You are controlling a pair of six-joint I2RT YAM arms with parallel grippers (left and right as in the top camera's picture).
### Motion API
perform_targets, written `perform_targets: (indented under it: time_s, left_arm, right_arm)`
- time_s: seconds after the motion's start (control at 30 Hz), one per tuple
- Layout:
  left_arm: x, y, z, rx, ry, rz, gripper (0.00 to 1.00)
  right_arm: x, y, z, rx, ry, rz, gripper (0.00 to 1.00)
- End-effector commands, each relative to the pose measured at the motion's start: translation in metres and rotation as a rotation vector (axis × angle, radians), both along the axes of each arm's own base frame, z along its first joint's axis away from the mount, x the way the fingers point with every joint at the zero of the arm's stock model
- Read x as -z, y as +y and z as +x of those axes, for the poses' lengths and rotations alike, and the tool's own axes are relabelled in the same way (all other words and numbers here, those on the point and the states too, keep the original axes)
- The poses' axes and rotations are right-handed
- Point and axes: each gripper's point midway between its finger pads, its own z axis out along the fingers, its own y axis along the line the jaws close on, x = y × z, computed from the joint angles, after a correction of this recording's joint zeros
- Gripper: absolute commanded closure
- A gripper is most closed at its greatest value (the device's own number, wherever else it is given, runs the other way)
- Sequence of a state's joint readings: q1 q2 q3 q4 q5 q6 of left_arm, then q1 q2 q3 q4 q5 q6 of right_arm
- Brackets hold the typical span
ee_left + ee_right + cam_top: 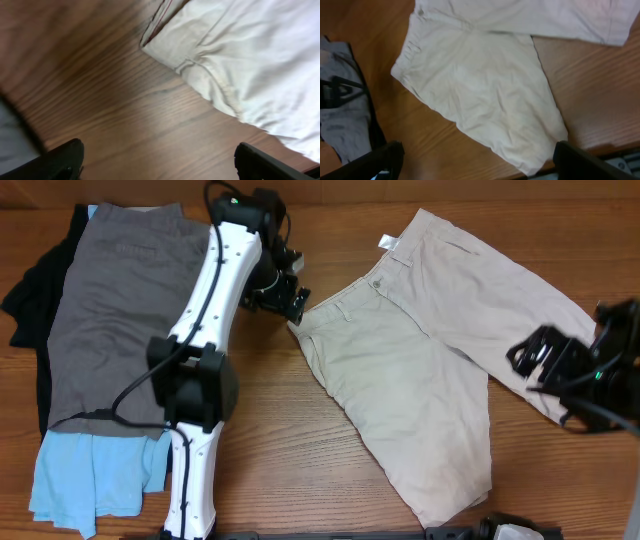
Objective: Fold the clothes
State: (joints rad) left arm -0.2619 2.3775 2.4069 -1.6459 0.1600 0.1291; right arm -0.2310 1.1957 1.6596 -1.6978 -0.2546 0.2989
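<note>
The beige shorts are crooked, with one leg at the front edge [440,498]. My left gripper should pull the waistband corner [303,329] to straighten the shorts before they are folded.
The pale beige shorts [430,350] lie spread flat on the wooden table, waistband toward the upper left, one leg reaching the front edge, the other the right. A small white tag [387,243] shows at the waistband top. My left gripper [287,302] is open and empty, just left of the waistband corner [165,45]. My right gripper [535,360] is open and empty, above the right leg's hem. The right wrist view shows the shorts [485,85] from above, not touched.
A pile of other garments lies at the left: grey shorts [115,310] on top, black cloth [30,300] under them, a light-blue garment [90,480] at the front left. Bare wood [290,450] lies between the pile and the beige shorts.
</note>
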Motion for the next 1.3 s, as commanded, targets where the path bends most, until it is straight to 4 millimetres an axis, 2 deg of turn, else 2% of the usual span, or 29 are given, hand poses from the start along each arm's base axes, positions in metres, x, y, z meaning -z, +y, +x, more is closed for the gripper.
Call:
perform_targets:
  time_s: [0.0,0.1,0.17,0.23,0.33,0.4,0.53,0.6,0.77,0.8,0.97,1.1,1.27]
  left_arm:
    - [-0.071,0.006,-0.009,-0.066,-0.154,-0.005,0.01]
    - [-0.101,0.010,-0.017,-0.083,-0.221,-0.011,0.01]
    - [-0.113,0.013,-0.019,-0.089,-0.256,-0.009,0.01]
    - [-0.115,0.017,-0.017,-0.104,-0.270,0.010,0.01]
    - [-0.107,0.017,-0.013,-0.106,-0.260,0.017,0.01]
    - [-0.097,0.015,-0.009,-0.107,-0.255,0.017,0.01]
    - [-0.061,0.008,0.009,-0.114,-0.265,0.001,0.01]
    - [-0.045,-0.002,0.015,-0.070,-0.271,-0.046,0.00]
    - [0.000,-0.020,0.011,0.009,-0.233,-0.130,0.01]
    - [0.016,-0.027,0.010,0.034,-0.235,-0.154,0.01]
    - [0.055,-0.039,0.015,0.084,-0.290,-0.188,0.02]
    - [0.072,-0.047,0.018,0.116,-0.330,-0.219,0.09]
    - [0.102,-0.049,0.016,0.121,-0.340,-0.221,0.26]
  right_arm:
    - [0.013,0.003,-0.017,0.013,0.020,0.003,0.00]
    - [0.027,0.005,-0.026,0.013,0.050,0.009,0.00]
    - [0.034,0.005,-0.028,0.012,0.068,0.013,0.00]
    - [0.040,0.005,-0.027,0.009,0.081,0.014,0.00]
    - [0.050,0.005,-0.025,0.003,0.097,0.016,0.00]
    - [0.056,0.005,-0.024,-0.001,0.106,0.018,0.00]
    - [0.068,0.013,-0.021,-0.044,0.117,0.018,0.00]
    - [0.071,0.017,-0.020,-0.059,0.120,0.020,0.00]
    - [0.080,0.027,-0.021,-0.081,0.143,0.031,0.01]
    - [0.085,0.030,-0.021,-0.088,0.154,0.034,0.01]
    - [0.096,0.031,-0.024,-0.084,0.185,0.041,0.01]
    - [0.102,0.031,-0.026,-0.076,0.203,0.045,0.01]
    - [0.104,0.031,-0.026,-0.076,0.205,0.046,0.01]
